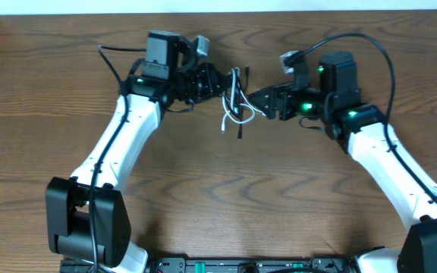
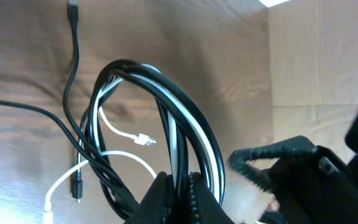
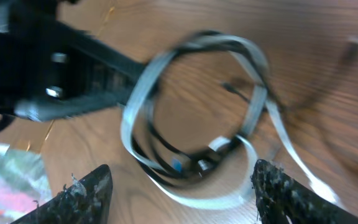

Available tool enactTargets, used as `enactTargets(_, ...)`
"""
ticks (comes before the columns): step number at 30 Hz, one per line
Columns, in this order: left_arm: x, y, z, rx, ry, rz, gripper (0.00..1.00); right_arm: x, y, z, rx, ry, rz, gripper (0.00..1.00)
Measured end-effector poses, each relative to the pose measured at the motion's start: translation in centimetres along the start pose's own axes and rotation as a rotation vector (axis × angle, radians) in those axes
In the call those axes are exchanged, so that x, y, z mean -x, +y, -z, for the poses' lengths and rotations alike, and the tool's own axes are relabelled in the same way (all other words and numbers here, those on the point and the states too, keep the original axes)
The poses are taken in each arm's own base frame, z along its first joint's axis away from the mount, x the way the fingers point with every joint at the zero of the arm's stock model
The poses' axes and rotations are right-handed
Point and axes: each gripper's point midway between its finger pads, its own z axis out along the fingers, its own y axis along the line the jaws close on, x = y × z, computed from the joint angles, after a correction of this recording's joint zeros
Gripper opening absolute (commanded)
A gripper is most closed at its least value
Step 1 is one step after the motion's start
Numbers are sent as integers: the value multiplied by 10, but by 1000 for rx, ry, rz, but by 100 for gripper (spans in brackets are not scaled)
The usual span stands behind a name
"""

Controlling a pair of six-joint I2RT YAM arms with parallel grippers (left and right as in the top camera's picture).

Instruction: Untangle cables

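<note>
My right gripper should grab the hanging coil and free my left gripper for a new grip, because my left gripper is pinching the black and white loops together.
The black and white cables hang in a tangled coil between the two grippers above the table's far middle. My left gripper is shut on the coil's strands; in the left wrist view the jaws pinch black and white loops, with a white plug and a black plug dangling. My right gripper is open just right of the coil; in the right wrist view its fingertips spread wide with the blurred coil ahead of them.
The wooden table spreads below both arms. Loose cable ends trail down toward the table. A thick black arm wire arcs over the right arm. The left arm shows in the right wrist view.
</note>
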Motion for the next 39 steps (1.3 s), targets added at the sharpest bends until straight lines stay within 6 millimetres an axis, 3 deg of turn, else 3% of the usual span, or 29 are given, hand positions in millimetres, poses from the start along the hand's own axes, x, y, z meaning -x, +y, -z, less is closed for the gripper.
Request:
enactTargets(1,-5,-5,-4,-8,15,4,8,-2,9,-6,17,4,17,61)
enactTargets(5,-17,-17,-13,-27,51,5,7,-8,5,-16,-1,21,-3,56)
enactTargets(8,-19,-18,-14,-28,55,6,7,-19,-4,-29,-18,55,-28,30)
enactTargets(9,-19,-18,-14,-28,55,6,7,-26,-13,-36,-49,76,-63,26)
enactTargets(12,-19,-18,-14,-28,55,6,8,-29,-30,-38,-145,66,-123,26)
enactTargets(17,-19,-19,-14,-31,57,9,7,-16,-51,-40,-242,-4,-142,32)
enactTargets(23,-22,-23,-13,-57,77,20,7,-8,-62,-56,-252,-64,-169,23)
enactTargets(26,-26,-28,-13,-87,98,28,7,-15,-74,-62,-304,-64,-232,16)
enactTargets(28,-30,-31,-13,-110,121,30,7,-30,-97,-54,-424,-39,-307,14)
enactTargets(32,-25,-27,-8,-123,115,17,8,-59,-145,-17,-678,24,-416,12)
enactTargets(36,-3,-5,7,-91,48,30,8,-78,-181,22,-821,77,-501,1)
enactTargets(39,19,20,25,-43,-29,45,7,-95,-205,53,-921,129,-545,1)
